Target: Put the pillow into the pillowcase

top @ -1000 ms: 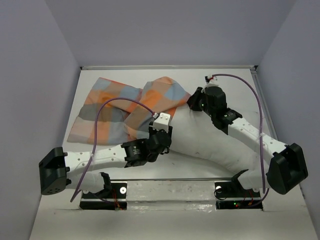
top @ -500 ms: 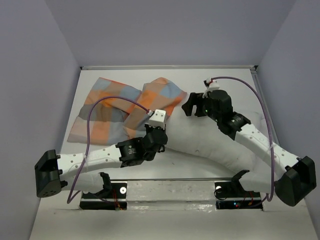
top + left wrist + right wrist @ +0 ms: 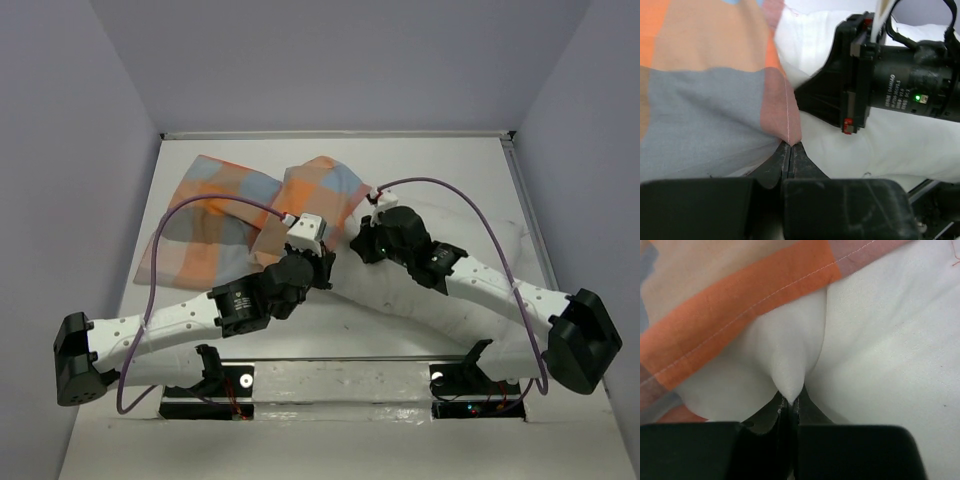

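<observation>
The pillow is only a little way into the pillowcase's open end (image 3: 336,218), so I should first raise both high, and then my left gripper should grab the hem's far side (image 3: 362,187).
The checked pillowcase (image 3: 228,212) lies flat at the back left, its open end draped over the left end of the white pillow (image 3: 440,305). My left gripper (image 3: 322,262) is shut on the pillowcase's hem (image 3: 789,131), which comes to a point between its tips (image 3: 790,145). Just to its right, my right gripper (image 3: 360,246) is shut on a pinched fold of the pillow (image 3: 790,365), right under the pillowcase's orange stitched edge (image 3: 740,305). In the left wrist view the right gripper's black body (image 3: 880,85) rests on the pillow (image 3: 880,145).
The pillow stretches under the right arm toward the near right. Purple cables (image 3: 200,215) arc over both arms. Grey walls (image 3: 80,150) close in the table (image 3: 450,170) on three sides. Both arm bases (image 3: 340,385) sit at the near edge.
My left gripper shut on the pillowcase's hem and rose slightly. My right gripper opened, slid left along the pillow toward the pillowcase's mouth, and shut on a pillow fold.
</observation>
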